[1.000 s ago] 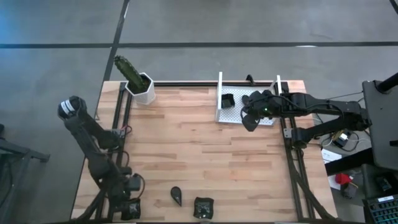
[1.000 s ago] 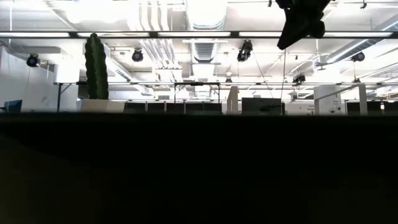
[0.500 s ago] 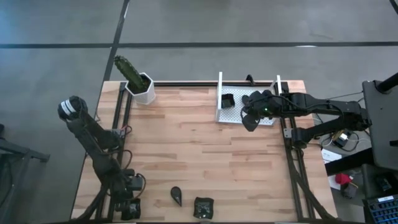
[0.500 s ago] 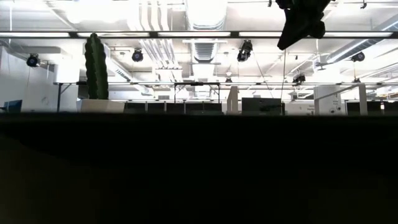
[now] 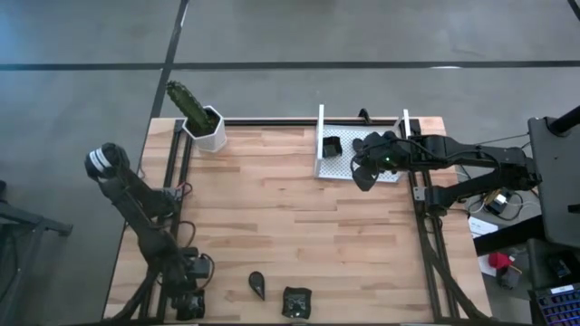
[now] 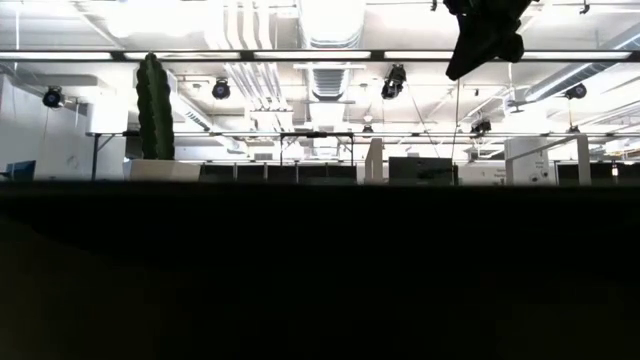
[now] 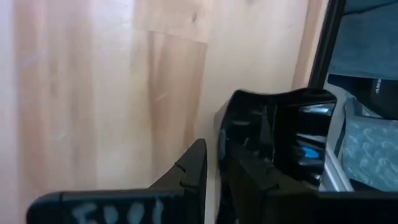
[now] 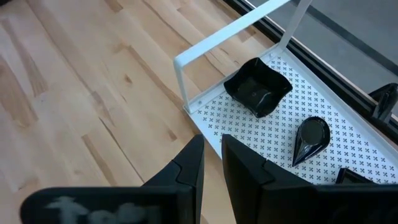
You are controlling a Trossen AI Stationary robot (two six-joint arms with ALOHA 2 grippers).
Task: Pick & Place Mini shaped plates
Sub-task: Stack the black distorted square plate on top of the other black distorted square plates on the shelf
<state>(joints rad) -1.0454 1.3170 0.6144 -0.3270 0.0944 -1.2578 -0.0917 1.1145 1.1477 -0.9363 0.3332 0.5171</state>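
Observation:
The dark plate at the left gripper (image 5: 190,308) is a long way from the white tray, so the robot should put the plate down in the middle of the table (image 5: 304,211) for the right gripper to pick up.
The white tray (image 5: 385,174) stands at the table's far right. In it lie a square dark plate (image 8: 258,92) and a teardrop plate (image 8: 310,138). In the high view only the square one (image 5: 332,145) shows. Near the near edge, a teardrop plate (image 5: 258,284) and a square plate (image 5: 296,302) rest flat on the wood. My right gripper (image 8: 211,146) hangs shut above the tray's near-left corner (image 5: 362,177) and holds nothing. It shows high in the low view (image 6: 485,40). My left gripper (image 7: 211,155) is part open, low at the near-left corner (image 5: 188,306).
A white hexagonal pot with a green cactus (image 5: 204,122) stands at the far-left corner. Black frame rails (image 5: 177,172) run along both sides of the table. A dark glossy shape (image 7: 277,130) sits beside my left fingers; what it is I cannot tell. Bare wood (image 5: 290,217) lies mid-table.
My left arm has sunk a little toward the table's near edge. The right arm and all the plates have stayed where they were.

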